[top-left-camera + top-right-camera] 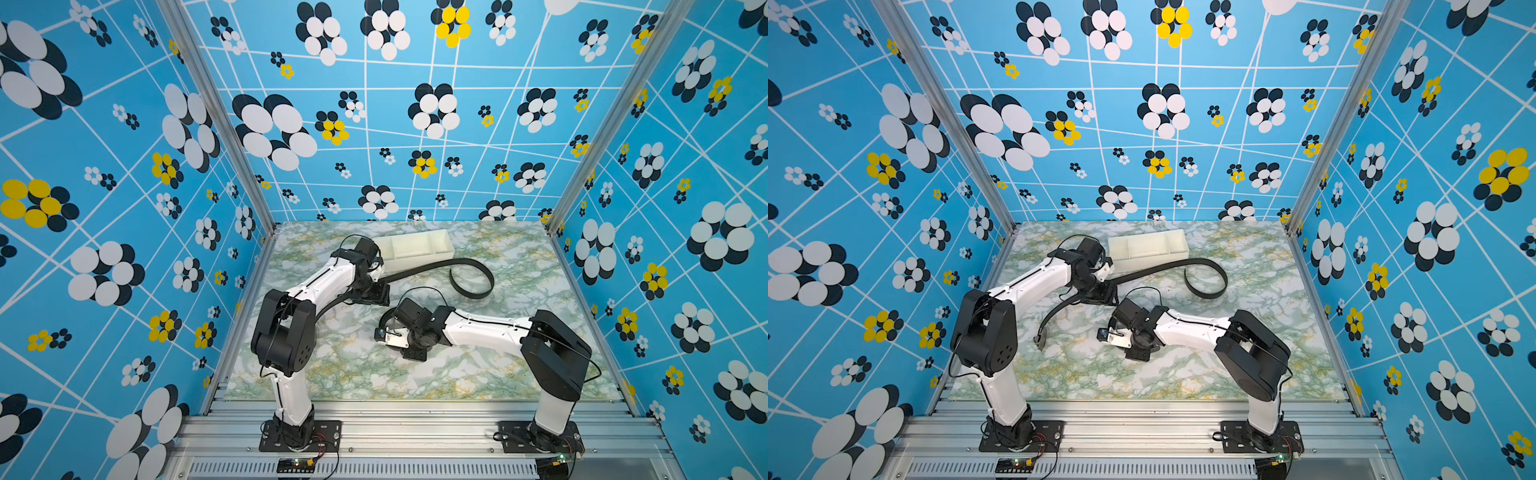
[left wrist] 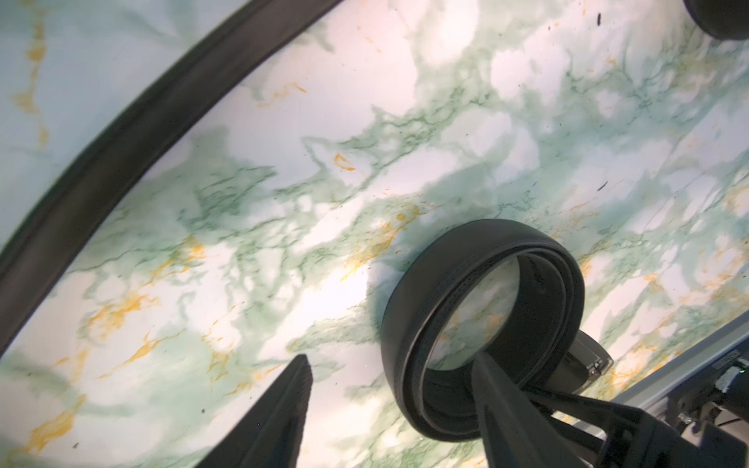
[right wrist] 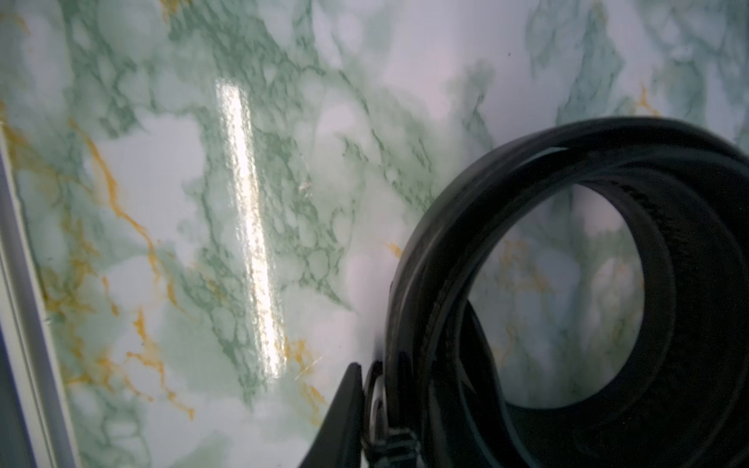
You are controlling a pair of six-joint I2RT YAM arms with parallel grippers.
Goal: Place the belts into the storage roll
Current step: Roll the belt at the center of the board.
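Only my right gripper's pinch beside the buckle (image 2: 581, 365) is holding the belt coil closed. My left gripper should clamp the belt coil's free side (image 2: 399, 355) before my right gripper takes a new grip.
One belt (image 1: 478, 270) (image 1: 1208, 266) lies loose on the marble table. It curls in front of the storage tray (image 1: 419, 259) (image 1: 1150, 261), passes under my left arm and ends in a buckle (image 1: 1040, 341). It is also the thick strap (image 2: 121, 133) in the left wrist view. The other belt (image 2: 409, 308) (image 3: 446, 227) is a tight coil standing on edge, with my right gripper (image 1: 384, 336) (image 3: 389, 377) shut on its wall beside the buckle (image 2: 587, 360). My left gripper (image 1: 376, 295) (image 2: 391, 356) is open, and one finger (image 2: 498, 397) shows in front of the coil's hollow.
The cream tray stands at the back of the table, with nothing visible in its compartments. An aluminium rail (image 1: 415, 415) runs along the table's front edge, and patterned walls close in the other three sides. My right forearm (image 1: 490, 328) stretches across the middle right.
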